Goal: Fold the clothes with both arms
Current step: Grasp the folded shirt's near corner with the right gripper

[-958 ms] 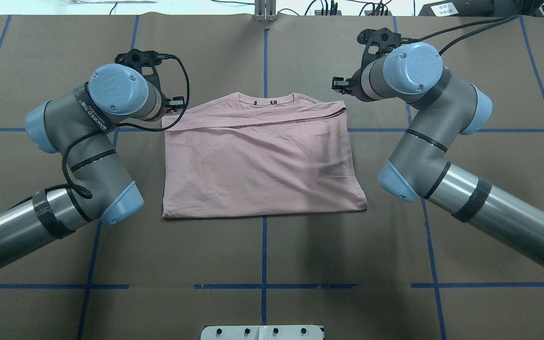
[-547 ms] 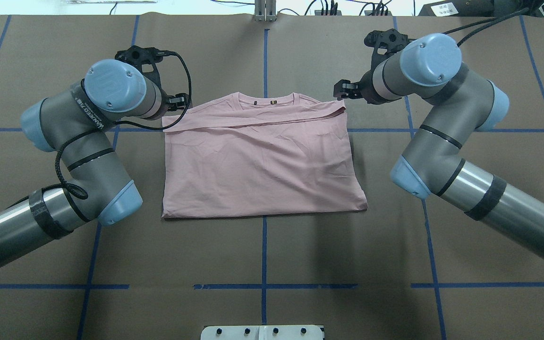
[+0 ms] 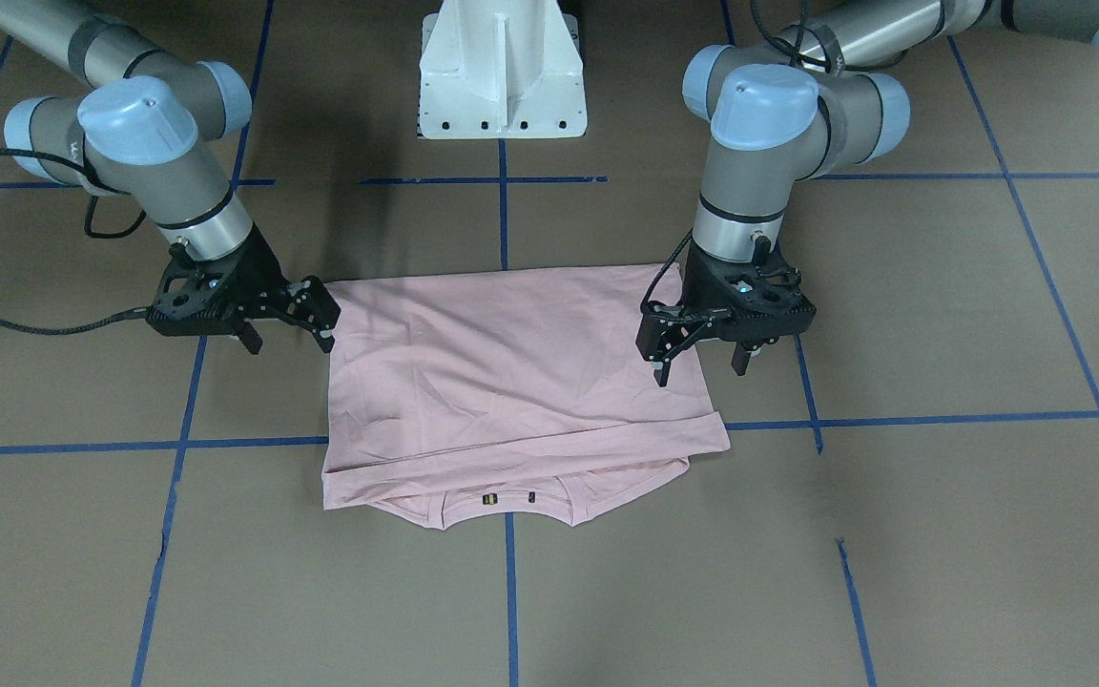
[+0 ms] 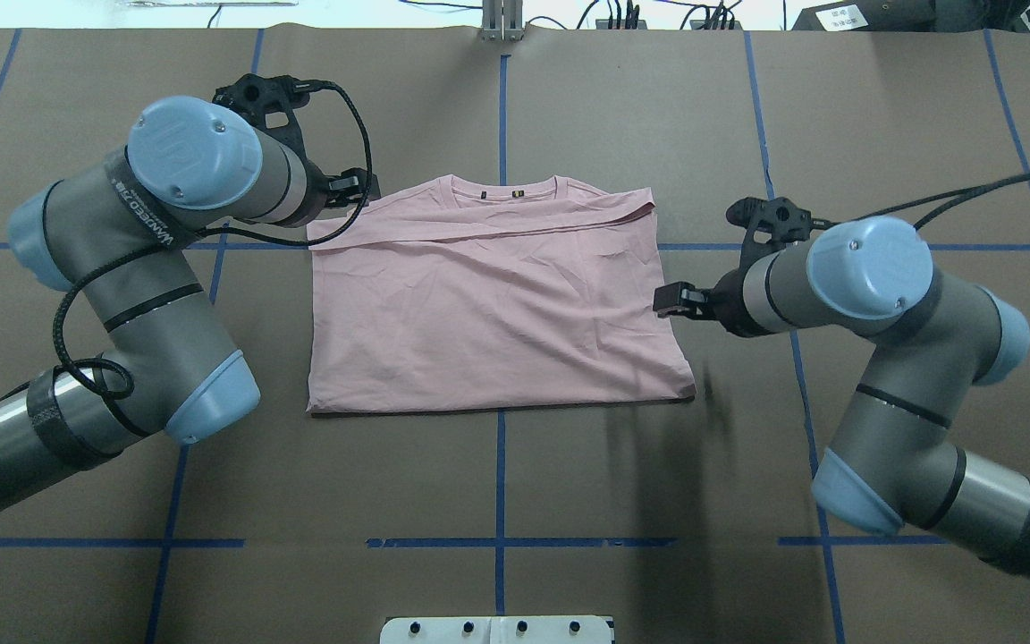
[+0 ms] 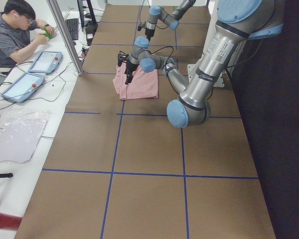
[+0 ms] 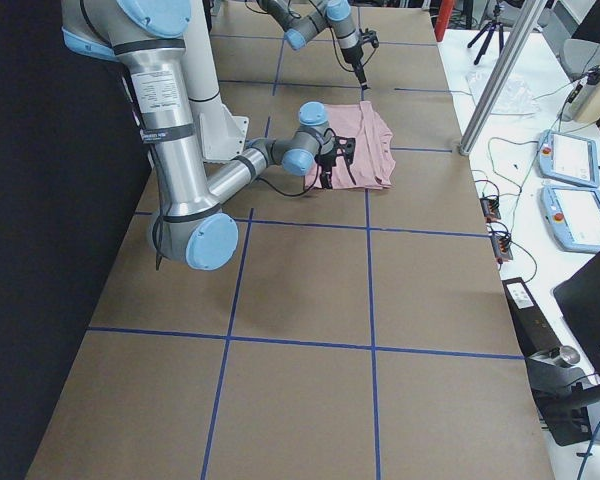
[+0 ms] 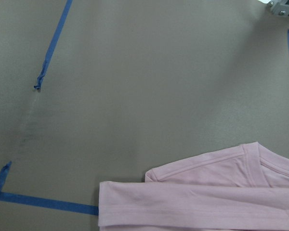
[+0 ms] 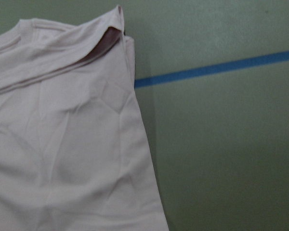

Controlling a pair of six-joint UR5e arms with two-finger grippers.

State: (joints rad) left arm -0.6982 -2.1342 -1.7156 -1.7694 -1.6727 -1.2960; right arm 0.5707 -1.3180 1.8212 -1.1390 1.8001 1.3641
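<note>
I expect the whole T-shirt to slide and turn still folded when I pull its corner, because the folded band lies flat across the pale pink T-shirt.
The clothes are one pale pink T-shirt, folded into a rectangle on the brown table with its ribbed collar at the far edge and no print showing. My left gripper hovers open by the shirt's far-left corner, holding nothing; in the front-facing view it hangs over that side edge. My right gripper stands open and empty beside the middle of the shirt's right edge, and it shows spread fingers. The wrist views show only the shirt, the table and a metal bracket at its far edge.
Blue tape lines grid the brown table cover. The white pedestal base stands at the robot's side. A black cable loops off the left wrist. A person sits at a side bench with tablets.
My right arm has swung back toward the robot, carrying its gripper from the shirt's far-right corner to the middle of the right edge. The left gripper shifted slightly. The shirt lies unchanged.
</note>
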